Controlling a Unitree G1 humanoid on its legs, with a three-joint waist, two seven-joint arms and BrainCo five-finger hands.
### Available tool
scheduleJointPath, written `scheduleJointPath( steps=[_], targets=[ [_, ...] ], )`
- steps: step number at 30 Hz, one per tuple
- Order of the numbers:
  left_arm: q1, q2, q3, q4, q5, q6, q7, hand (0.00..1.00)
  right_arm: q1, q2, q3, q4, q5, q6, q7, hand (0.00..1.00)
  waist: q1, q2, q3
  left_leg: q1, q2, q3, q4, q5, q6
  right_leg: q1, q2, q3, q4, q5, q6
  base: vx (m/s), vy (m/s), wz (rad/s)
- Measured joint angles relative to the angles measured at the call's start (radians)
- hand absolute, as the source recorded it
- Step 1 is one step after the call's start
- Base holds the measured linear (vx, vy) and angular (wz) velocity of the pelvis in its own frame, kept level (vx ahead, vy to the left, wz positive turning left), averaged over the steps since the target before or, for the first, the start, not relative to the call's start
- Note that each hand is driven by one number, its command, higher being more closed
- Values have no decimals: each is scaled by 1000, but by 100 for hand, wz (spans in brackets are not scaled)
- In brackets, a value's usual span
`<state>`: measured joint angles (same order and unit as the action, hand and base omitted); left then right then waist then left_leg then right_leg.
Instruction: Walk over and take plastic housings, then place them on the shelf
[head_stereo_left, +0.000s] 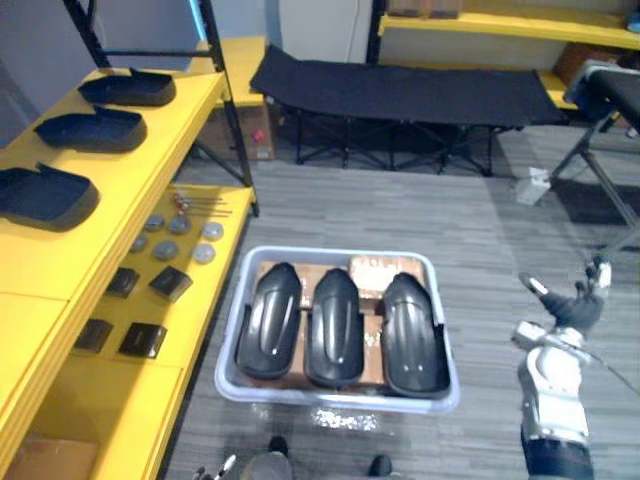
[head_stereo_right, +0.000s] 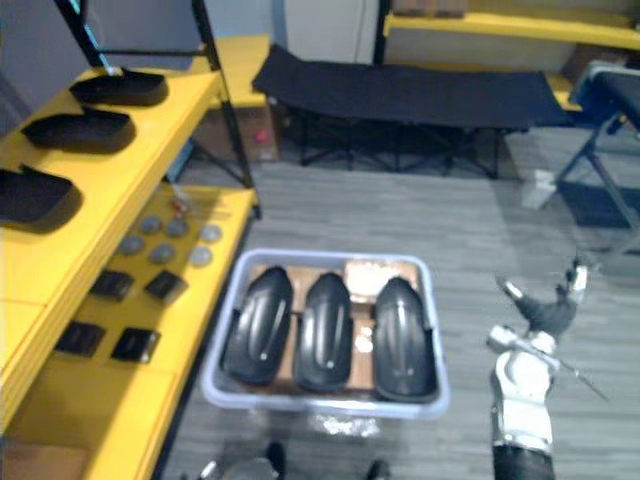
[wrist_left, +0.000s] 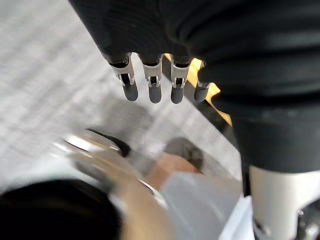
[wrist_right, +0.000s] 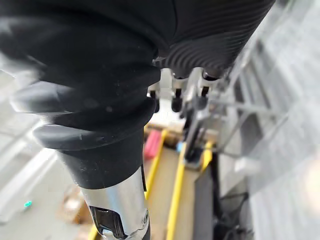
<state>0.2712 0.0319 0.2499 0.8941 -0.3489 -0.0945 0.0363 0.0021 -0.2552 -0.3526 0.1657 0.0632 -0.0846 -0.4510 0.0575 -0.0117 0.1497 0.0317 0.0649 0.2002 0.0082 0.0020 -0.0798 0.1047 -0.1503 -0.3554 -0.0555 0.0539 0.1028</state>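
The housing nearest the robot's right gripper will come free when the robot lifts it and leave its neighbours lying still, because a cardboard gap separates them.
Three black plastic housings lie side by side on brown cardboard in a pale grey bin on the floor. Three more housings rest on the top board of the yellow shelf at the left. My right hand is raised to the right of the bin, apart from it, fingers spread and holding nothing. My left hand hangs over the floor with straight fingers, also holding nothing.
The lower shelf board carries small black blocks and grey discs. A black folding cot stands across the back. A white bottle and a metal stand are on the right.
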Motion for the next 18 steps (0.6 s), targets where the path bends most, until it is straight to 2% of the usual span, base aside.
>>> scheduleJointPath(
  steps=[2,5,9,12,18],
  targets=[
    [0,1,-15,0,-1,2,3,0,20,9,-1,51,0,22,18,0,-16,9,-10,10,-6,0,-24,9,3,-4,-4,-1,10,-9,4,18,6,-1],
    [-8,-1,-32,-1,-4,8,20,0,48,46,1,126,-23,54,21,0,-18,11,-22,22,-13,0,-71,29,3,-18,-6,-1,15,-13,7,-2,2,2],
    [-15,2,-29,-1,-4,13,33,0,57,91,5,181,-39,85,12,0,-16,-2,-26,27,-17,-5,-87,40,5,-17,-6,-9,15,-14,9,-7,-1,5],
    [-15,14,-27,-8,5,38,42,0,58,104,17,210,-39,79,13,0,-18,-16,-32,23,-24,-25,-88,41,7,-14,-9,-24,15,-15,11,-4,-2,13],
    [-15,30,-27,-7,5,46,50,0,53,136,67,221,-42,41,10,0,-18,-37,-42,22,-26,-25,-89,41,7,-12,-10,-25,13,-15,11,0,-1,1]
  ],
)
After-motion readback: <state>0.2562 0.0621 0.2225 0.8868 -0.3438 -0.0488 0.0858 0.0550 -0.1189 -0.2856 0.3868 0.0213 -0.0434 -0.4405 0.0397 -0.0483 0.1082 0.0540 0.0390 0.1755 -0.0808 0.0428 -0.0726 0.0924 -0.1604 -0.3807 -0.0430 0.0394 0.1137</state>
